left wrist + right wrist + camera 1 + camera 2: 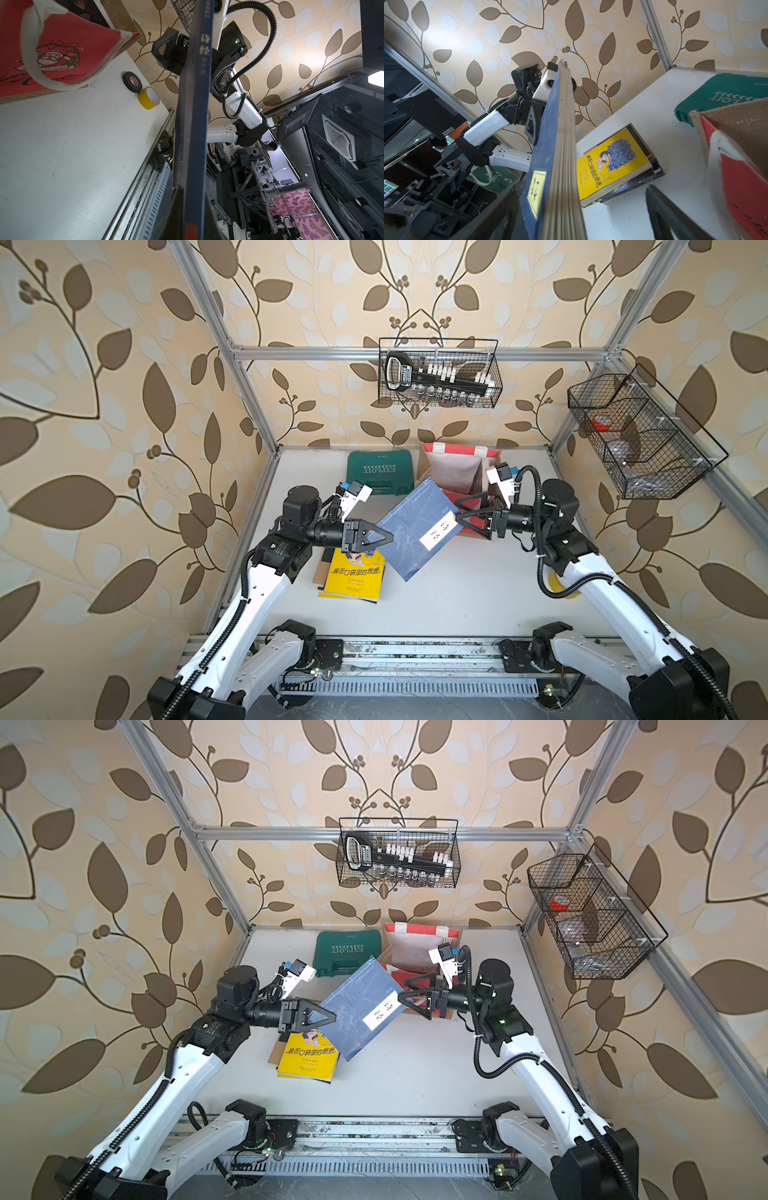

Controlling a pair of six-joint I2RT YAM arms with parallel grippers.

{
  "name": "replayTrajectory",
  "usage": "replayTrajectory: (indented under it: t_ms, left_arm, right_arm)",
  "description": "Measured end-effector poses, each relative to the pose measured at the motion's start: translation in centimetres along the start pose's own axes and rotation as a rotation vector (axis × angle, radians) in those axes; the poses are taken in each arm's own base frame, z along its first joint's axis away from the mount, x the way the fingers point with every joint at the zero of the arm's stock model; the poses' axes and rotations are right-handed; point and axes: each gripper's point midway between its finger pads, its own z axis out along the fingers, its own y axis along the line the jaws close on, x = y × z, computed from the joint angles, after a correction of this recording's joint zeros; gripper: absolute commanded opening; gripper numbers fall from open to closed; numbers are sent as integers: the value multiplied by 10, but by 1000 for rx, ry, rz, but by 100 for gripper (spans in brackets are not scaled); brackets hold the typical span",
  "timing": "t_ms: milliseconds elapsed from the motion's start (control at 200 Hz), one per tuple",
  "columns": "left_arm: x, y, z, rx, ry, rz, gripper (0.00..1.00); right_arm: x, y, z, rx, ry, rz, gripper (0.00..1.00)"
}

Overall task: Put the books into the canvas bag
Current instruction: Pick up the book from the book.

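Note:
The blue book's corner (387, 529) is in my left gripper, away from the canvas bag, so my right gripper should grab the opposite edge (456, 514) and carry the book in.
A blue book (415, 531) (357, 1011) with a white title label hangs tilted above the table between my two grippers. My left gripper (388, 539) (332, 1019) (192, 218) is shut on its spine-side corner (197, 124). My right gripper (457, 510) (401, 994) (581, 218) stands open astride the opposite edge; the page edges (560, 145) run between its spread fingers (664, 214). A stack of books topped by a yellow one (353, 576) (307, 1056) (612, 162) lies below the left gripper. The canvas bag (457, 472) (411, 952) (62, 62) (737, 166) stands open behind the right gripper.
A green tool case (380, 470) (347, 950) (726, 91) lies left of the bag. A black tape roll (132, 81) and a yellow one (148, 97) (559, 585) sit by the right arm. Wire baskets (440, 373) (640, 435) hang on the frame.

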Motion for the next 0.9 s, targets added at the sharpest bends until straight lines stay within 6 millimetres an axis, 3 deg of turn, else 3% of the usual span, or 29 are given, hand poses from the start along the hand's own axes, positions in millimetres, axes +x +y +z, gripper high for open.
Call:
replayTrajectory:
  t_ms: [250, 375, 545, 575, 620, 690, 765, 900]
  left_arm:
    - [-1, 5, 2, 2, 10, -4, 0]
    - [-1, 8, 3, 0, 13, -11, 0]
    - [-2, 7, 3, -3, 16, 9, 0]
    - [-3, 6, 2, -3, 15, 16, 6]
    - [-4, 5, 2, -6, 10, 35, 23]
    - [-7, 5, 2, -17, 2, 49, 65]
    - [-9, 7, 2, -36, -5, 47, 96]
    - [-10, 18, 1, -94, -22, 14, 99]
  right_arm:
    - [18, 19, 8, -90, 75, -4, 81]
    - [23, 30, 14, -120, 102, 5, 54]
    - [9, 35, 16, -92, 87, 4, 16]
    - [6, 34, 16, -79, 81, 6, 10]
    - [2, 33, 16, -59, 77, 14, 5]
    - [-4, 29, 17, -21, 68, 32, 1]
    - [-15, 21, 16, 39, 46, 50, 0]
    - [-45, 0, 2, 191, -42, 68, 0]
